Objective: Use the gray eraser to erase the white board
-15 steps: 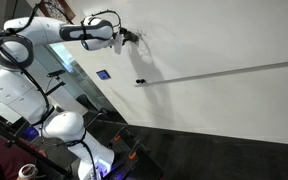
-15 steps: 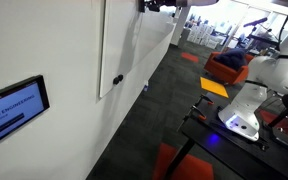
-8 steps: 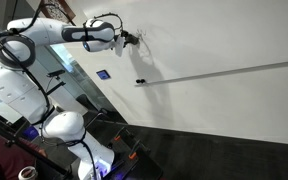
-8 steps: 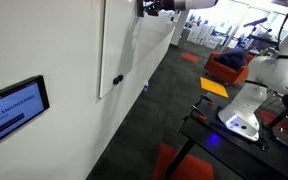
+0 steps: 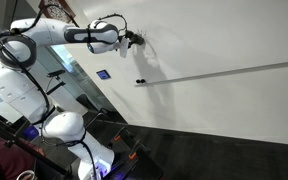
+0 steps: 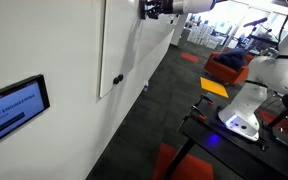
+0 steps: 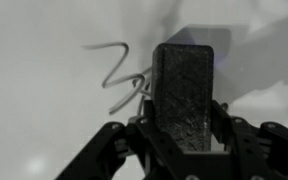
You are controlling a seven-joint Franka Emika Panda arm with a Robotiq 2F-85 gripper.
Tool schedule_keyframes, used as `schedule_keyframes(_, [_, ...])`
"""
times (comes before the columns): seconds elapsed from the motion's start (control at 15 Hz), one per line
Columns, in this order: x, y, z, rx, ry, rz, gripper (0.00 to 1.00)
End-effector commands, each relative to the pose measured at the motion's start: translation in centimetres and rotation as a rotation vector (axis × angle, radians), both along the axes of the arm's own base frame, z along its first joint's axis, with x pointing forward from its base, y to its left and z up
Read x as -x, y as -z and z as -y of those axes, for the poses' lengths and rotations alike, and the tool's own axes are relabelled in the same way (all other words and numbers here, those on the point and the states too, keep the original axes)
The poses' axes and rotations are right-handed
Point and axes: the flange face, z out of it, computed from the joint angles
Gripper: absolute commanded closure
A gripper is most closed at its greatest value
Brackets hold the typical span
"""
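Dark scribble lines (image 7: 115, 66) show past the gray eraser's side. Next, my gripper wipes back over the scribble (image 7: 134, 84) before it leaves the white board.
My gripper (image 7: 183, 135) is shut on the gray eraser (image 7: 183, 92), a dark rectangular block that stands upright between the fingers. The eraser's far end is at the white board (image 7: 44, 90), right beside a dark scribble (image 7: 119, 72); the scribble's right part is hidden behind the eraser. In both exterior views the gripper (image 5: 132, 39) (image 6: 150, 9) is held against the large white board (image 5: 224, 40) (image 6: 134, 50) near its upper part. A thin gray rail (image 5: 224, 72) runs across the board below the gripper.
A small blue screen sits on the wall beside the board below the arm. A small dark thing (image 5: 140, 81) sits at the rail's end. The wall screen (image 6: 14, 108), the robot's white base (image 6: 246, 95) and orange furniture (image 6: 224, 68) stand nearby.
The gripper with the eraser has shifted slightly along the board, to the right in one exterior view and upward in the other. Nothing else moved.
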Motion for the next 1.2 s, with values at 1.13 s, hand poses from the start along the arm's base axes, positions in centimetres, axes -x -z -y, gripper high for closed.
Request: schedule_keyframes(1.13, [-3.2,-0.2,-0.5,-0.005,0.004,-0.001,0.69])
